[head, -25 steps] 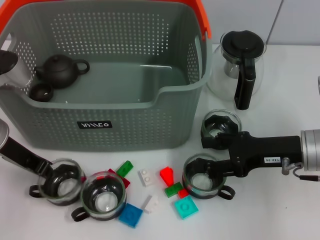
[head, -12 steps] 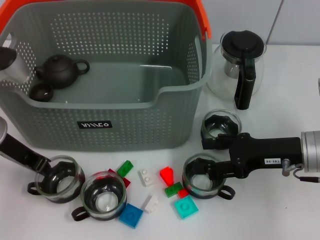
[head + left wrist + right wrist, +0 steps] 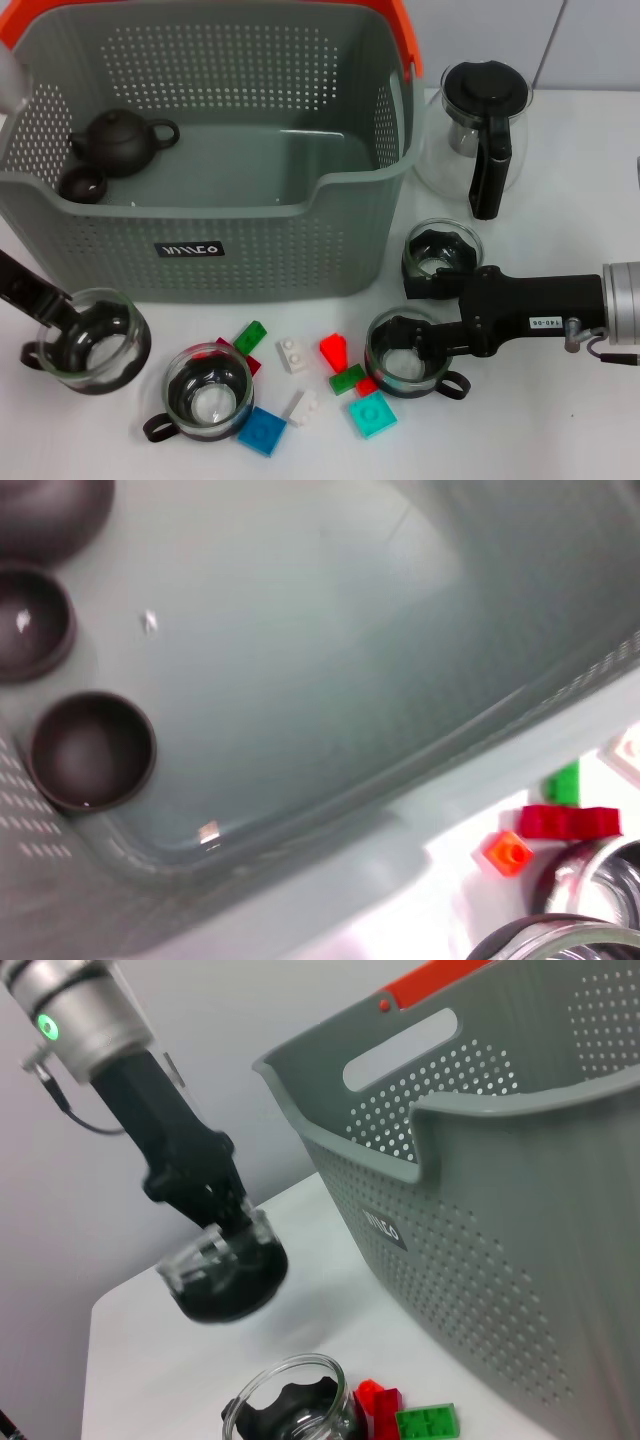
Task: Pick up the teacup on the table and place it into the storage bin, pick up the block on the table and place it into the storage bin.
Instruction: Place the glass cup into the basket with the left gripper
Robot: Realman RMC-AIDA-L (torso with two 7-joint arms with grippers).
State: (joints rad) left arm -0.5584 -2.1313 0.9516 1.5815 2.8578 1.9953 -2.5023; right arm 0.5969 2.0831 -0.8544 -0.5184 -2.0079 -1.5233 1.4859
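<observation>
The teacup in my left gripper is hanging outside the bin's front side [image 3: 130, 262]. Next, I lift it over that side and lower it [image 3: 206, 160] next to the dark teapot.
My left gripper [image 3: 60, 318] is shut on the rim of a glass teacup [image 3: 90, 345] and holds it off the table in front of the storage bin's [image 3: 260, 250] left corner. The right wrist view shows the same left gripper [image 3: 225, 1215] and raised teacup [image 3: 222, 1278]. Loose blocks lie in front of the bin, among them a red block [image 3: 335, 350], a green block [image 3: 250, 335] and a blue block [image 3: 262, 430]. My right gripper [image 3: 400, 308] stands open at the right, one finger over the rim of another glass teacup [image 3: 405, 362].
Two more glass cups stand on the table, one near the front [image 3: 207, 392] and one behind the right gripper [image 3: 440, 250]. A dark teapot [image 3: 120, 140] and two small dark cups [image 3: 82, 184] sit inside the bin. A glass pot with a black lid [image 3: 485, 130] stands to the bin's right.
My left gripper has lifted the glass teacup off the table and carried it leftward. The right arm has not moved.
</observation>
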